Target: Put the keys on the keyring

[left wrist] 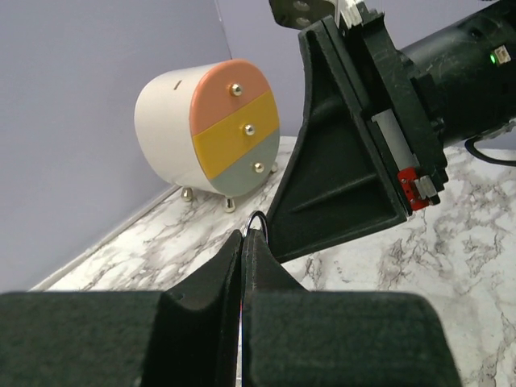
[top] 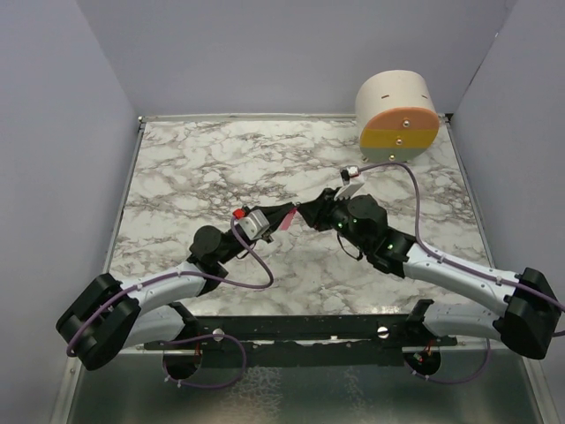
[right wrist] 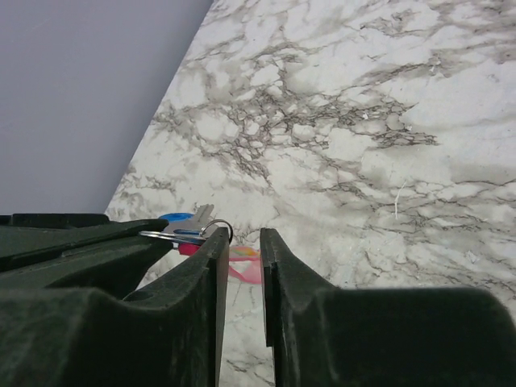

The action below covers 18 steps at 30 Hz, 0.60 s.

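The keyring's exposed curve (right wrist: 228,226) rests against one finger of my right gripper, so I should open wider, put both fingers around that curve (left wrist: 257,214), and take over the keyring.
My left gripper (top: 288,216) is shut on the keyring; in the left wrist view the silver wire ring (left wrist: 256,218) sticks out just past the closed fingertips (left wrist: 231,246). In the right wrist view the ring (right wrist: 219,228) shows edge-on beside the left fingers, with the pink tag (right wrist: 247,266) hanging under it. The key's blue head (right wrist: 175,217) and short silver part lie right behind the ring; I cannot tell whether they are threaded on it. My right gripper (right wrist: 240,235) (top: 306,212) is open and empty, its tips touching or nearly touching the ring, nose to nose with the left gripper.
A round white mini drawer chest (top: 397,119) with orange, yellow and grey fronts stands at the back right, also in the left wrist view (left wrist: 210,129). Grey walls close in the marble table (top: 221,159) at the left, back and right.
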Each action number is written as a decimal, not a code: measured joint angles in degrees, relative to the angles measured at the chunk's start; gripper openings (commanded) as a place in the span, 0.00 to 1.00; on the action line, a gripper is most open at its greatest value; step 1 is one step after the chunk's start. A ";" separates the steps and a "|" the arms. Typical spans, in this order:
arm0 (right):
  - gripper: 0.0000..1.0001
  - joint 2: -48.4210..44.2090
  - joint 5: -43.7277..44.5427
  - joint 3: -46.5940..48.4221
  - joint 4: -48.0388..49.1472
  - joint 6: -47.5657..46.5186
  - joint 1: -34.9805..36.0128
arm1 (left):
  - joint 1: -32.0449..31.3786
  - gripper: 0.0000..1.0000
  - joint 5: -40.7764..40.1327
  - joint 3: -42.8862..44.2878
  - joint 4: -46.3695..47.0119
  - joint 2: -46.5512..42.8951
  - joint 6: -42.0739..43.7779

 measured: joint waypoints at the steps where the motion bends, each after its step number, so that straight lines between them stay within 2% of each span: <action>1: 0.32 0.24 -0.02 0.26 -0.17 -0.22 -0.09 | 0.00 0.00 -0.09 0.00 0.35 0.09 -0.09; 11: 0.35 -5.97 4.44 -0.24 -3.41 -3.45 -0.04 | 0.00 0.00 -1.38 -0.55 2.32 -1.57 -0.33; 18: 0.32 -16.15 5.35 -8.37 0.31 -10.82 -0.22 | 0.07 0.00 -2.34 -0.66 3.15 -4.07 -1.90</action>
